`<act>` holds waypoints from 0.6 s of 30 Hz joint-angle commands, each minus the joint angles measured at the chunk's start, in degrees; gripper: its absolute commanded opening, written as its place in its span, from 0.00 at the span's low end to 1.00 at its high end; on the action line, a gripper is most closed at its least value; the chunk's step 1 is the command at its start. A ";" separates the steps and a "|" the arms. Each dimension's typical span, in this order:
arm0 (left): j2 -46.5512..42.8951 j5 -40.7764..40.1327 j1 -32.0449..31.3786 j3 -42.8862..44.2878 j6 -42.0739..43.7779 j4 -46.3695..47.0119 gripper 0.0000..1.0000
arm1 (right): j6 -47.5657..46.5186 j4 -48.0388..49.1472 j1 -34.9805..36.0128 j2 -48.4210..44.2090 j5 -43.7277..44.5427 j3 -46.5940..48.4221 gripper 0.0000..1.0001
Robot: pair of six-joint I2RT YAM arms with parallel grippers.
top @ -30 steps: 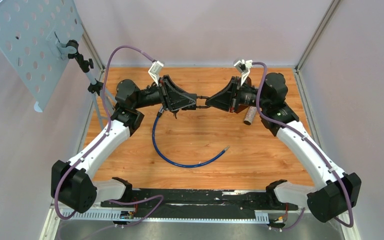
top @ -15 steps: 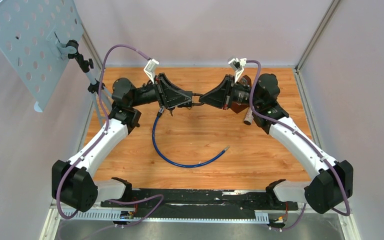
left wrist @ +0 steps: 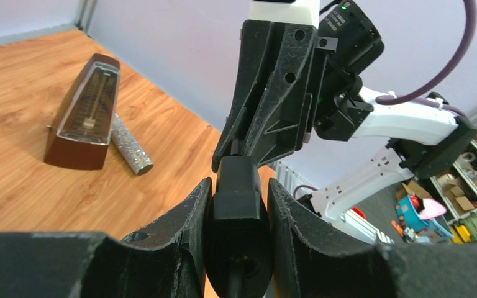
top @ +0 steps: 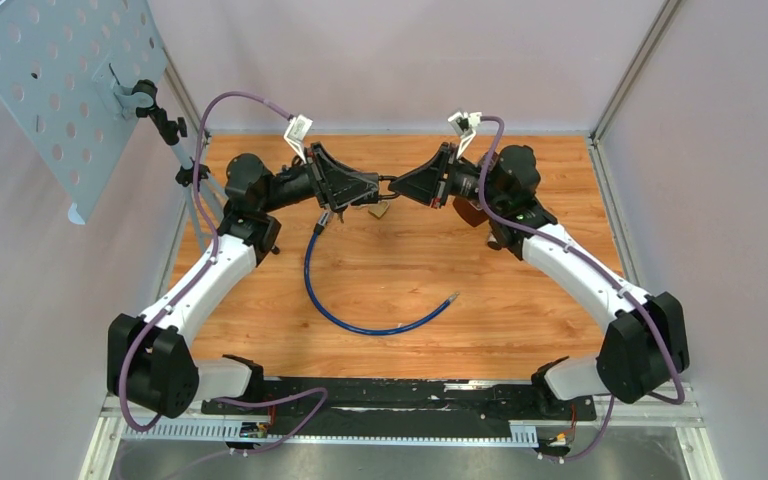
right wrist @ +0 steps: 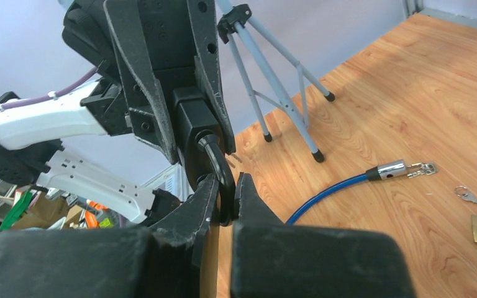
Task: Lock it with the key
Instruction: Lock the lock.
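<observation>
My right gripper should keep holding the black loop [right wrist: 225, 180] straight and then let it go, because the loop stands in line with the lock's black body [right wrist: 197, 118] in my left gripper.
A black lock is held in the air between my two grippers over the far middle of the table [top: 410, 260]. My left gripper [left wrist: 239, 186] is shut on the lock's black body [left wrist: 238, 214]. My right gripper [right wrist: 225, 181] is shut on the black loop [right wrist: 219, 162] that comes out of that body. From above, the left gripper [top: 374, 190] and the right gripper [top: 401, 189] meet tip to tip. Small silver keys [right wrist: 472, 197] lie loose on the wood. A blue cable [top: 360, 322] with a metal end [right wrist: 389, 169] lies under the grippers.
A small brass piece [top: 380, 211] lies below the grippers. A brown metronome [left wrist: 86, 112] and a glittery silver cylinder [left wrist: 130, 146] lie by the right arm. A tripod [right wrist: 286, 99] with a perforated plate [top: 60, 90] stands at the far left.
Both grippers, still joined on the lock, have shifted left and towards the back wall. The right arm has swung left with them, and the brass piece now shows below.
</observation>
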 commanded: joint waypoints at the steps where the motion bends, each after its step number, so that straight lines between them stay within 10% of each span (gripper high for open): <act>1: 1.98 3.05 -6.84 0.08 5.51 -3.42 0.00 | 4.51 9.17 9.08 2.11 1.14 5.61 0.00; 18: 6.37 -5.22 -7.04 5.79 8.02 -2.36 0.00 | 4.30 5.98 15.10 6.46 -6.45 9.70 0.00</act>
